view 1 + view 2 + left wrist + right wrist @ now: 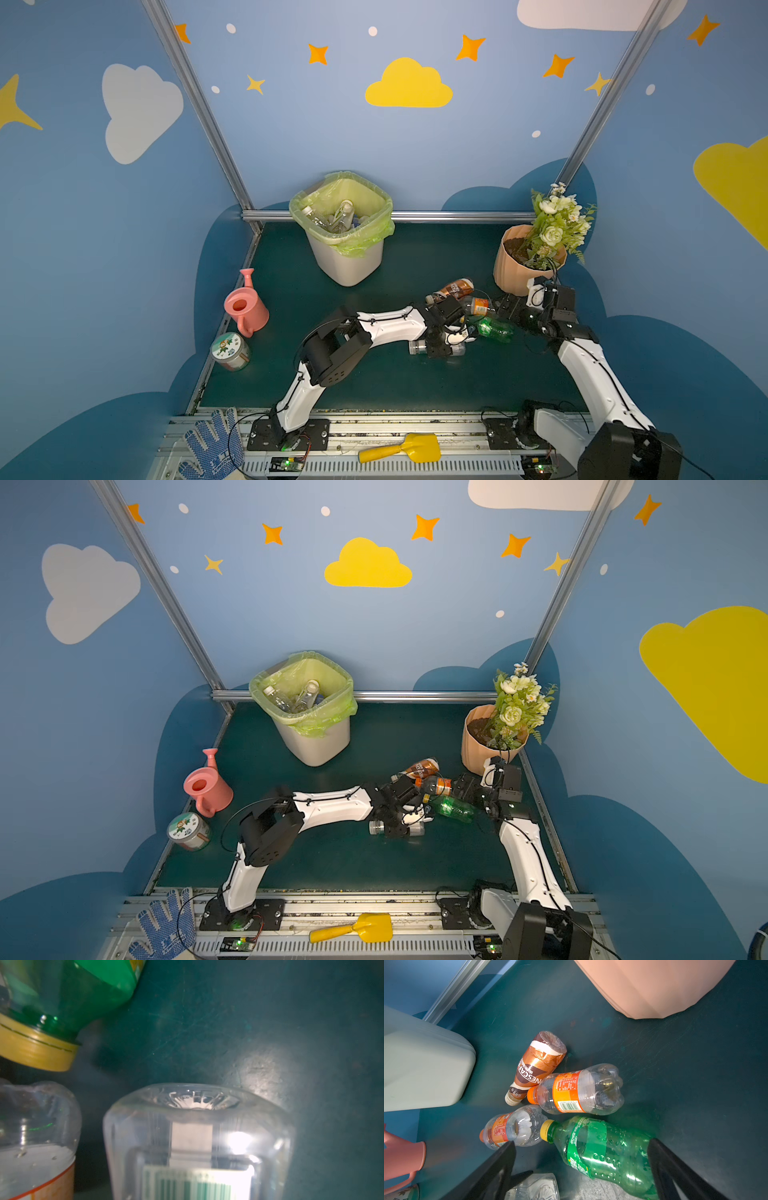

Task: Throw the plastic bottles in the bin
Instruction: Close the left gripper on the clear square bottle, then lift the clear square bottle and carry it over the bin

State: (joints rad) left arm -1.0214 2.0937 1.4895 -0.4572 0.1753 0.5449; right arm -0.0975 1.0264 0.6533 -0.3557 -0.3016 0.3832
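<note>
My left gripper should next lift the clear bottle [196, 1144], which still lies on the table, and carry it until it reaches the bin's opening [344, 206], as the bin has room.
The bin [349, 266] stands at the back of the mat with several bottles [340, 214] inside. A cluster lies at the right: a brown coffee bottle [453, 289], an orange-label bottle [478, 306] and a green bottle [494, 328]. A second orange-label bottle [510, 1128] shows in the right wrist view. My left gripper [438, 349] is down over a clear bottle [197, 1136] lying on the mat, jaws closed around its middle; its fingers are hidden. My right gripper [583, 1161] stands open, its fingers [500, 1163] either side of the green bottle [602, 1155].
A ribbed flowerpot [523, 266] with flowers stands just behind the right gripper. A pink watering can [245, 305] and a round tin [230, 352] sit at the left edge. A yellow scoop [403, 449] and a blue glove [212, 446] lie on the front rail.
</note>
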